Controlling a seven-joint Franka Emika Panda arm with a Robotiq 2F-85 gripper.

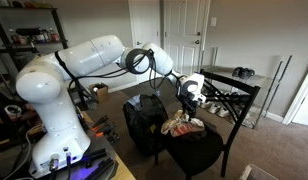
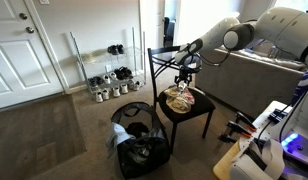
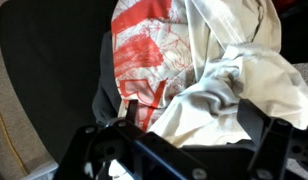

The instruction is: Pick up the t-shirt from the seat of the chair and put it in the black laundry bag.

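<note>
The t-shirt's raised white fold (image 3: 211, 98) is between my open fingers. My gripper goes on going down to the bunched cloth (image 3: 192, 118) and closes there.
A crumpled white t-shirt with a red print (image 1: 184, 126) (image 2: 182, 98) (image 3: 204, 70) lies on the seat of a black chair (image 1: 199, 152) (image 2: 166, 112). My gripper (image 1: 192, 103) (image 2: 184, 80) (image 3: 197, 112) is just above it, pointing down. In the wrist view its fingers are spread wide, with a fold of the white cloth between them. The black laundry bag (image 1: 144, 120) (image 2: 134, 142) stands open on the carpet right beside the chair.
A wire shoe rack with several shoes (image 2: 106, 75) (image 1: 244, 95) stands by the wall. A grey couch (image 2: 256, 80) is behind the chair. A white door (image 2: 24, 50) is in the corner and a shelf unit (image 1: 24, 40) stands behind the arm.
</note>
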